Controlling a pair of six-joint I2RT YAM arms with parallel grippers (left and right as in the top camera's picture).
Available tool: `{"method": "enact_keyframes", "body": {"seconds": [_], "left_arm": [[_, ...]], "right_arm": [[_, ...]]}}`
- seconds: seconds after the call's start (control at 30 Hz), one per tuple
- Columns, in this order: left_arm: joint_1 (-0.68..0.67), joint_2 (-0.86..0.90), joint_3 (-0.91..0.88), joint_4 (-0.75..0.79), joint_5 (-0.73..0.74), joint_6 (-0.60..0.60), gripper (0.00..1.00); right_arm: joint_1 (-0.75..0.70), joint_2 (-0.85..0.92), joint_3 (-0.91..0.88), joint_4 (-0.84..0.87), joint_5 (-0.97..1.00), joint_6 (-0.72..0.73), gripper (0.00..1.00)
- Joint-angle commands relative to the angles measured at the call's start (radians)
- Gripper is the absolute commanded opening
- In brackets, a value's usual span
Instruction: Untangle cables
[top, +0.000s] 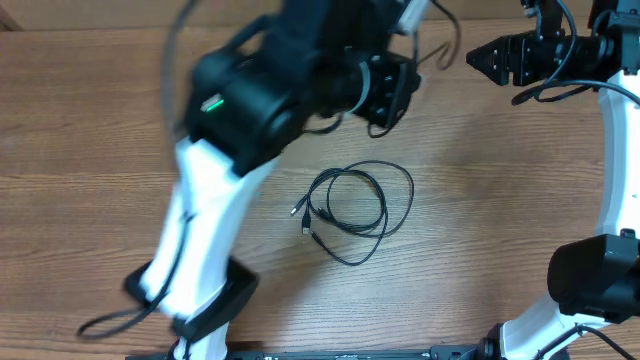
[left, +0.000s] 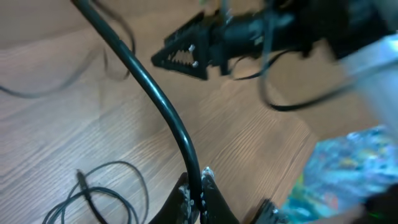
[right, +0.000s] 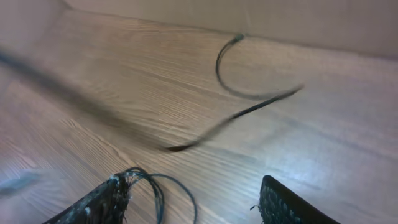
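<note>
The black cable in my left gripper is hanging above the coil. My right gripper is open and should grab the cable's loop and move it clear.
A thin black cable coil with small plug ends lies on the wooden table at the centre. My left gripper is shut on a black cable that runs up and to the left out of its jaws. From overhead, the left gripper is blurred and sits above and behind the coil. My right gripper hangs at the back right, open, with nothing between its fingers. Thin cable loops show beside its left finger; whether they touch it is unclear. A loose cable end lies farther off.
The left arm's black and white body slants across the table's left half. The right arm's white link runs along the right edge. The right gripper shows in the left wrist view. A blurred blue-green patch fills that view's lower right.
</note>
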Motion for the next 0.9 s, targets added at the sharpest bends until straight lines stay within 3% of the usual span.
{"method": "enact_keyframes", "body": {"seconds": [0.0,0.1,0.3,0.5,0.77,0.8,0.87], "left_arm": [[0.002,-0.087,0.021,-0.017,-0.026,-0.098,0.04],[-0.011,-0.110,0.021,-0.028,-0.026,-0.153,0.04],[-0.028,-0.102,0.018,-0.028,-0.068,-0.148,0.04],[-0.028,-0.085,0.018,-0.020,-0.137,-0.138,0.04],[-0.028,-0.069,0.017,0.011,-0.140,-0.130,0.04],[-0.028,-0.063,0.017,0.011,-0.140,-0.130,0.04],[-0.028,-0.053,0.018,0.014,-0.131,-0.130,0.04]], "right_arm": [[0.007,-0.023,0.006,0.028,-0.039,-0.080,0.65],[0.021,-0.023,0.006,0.035,-0.097,-0.107,0.65],[0.081,-0.023,0.006,0.016,-0.203,-0.124,0.65],[0.170,-0.023,0.006,-0.061,-0.272,-0.254,0.65],[0.264,-0.023,0.006,-0.055,-0.312,-0.255,0.64],[0.275,-0.023,0.006,-0.054,-0.314,-0.256,0.60],[0.295,-0.023,0.006,-0.051,-0.314,-0.255,0.24]]}}
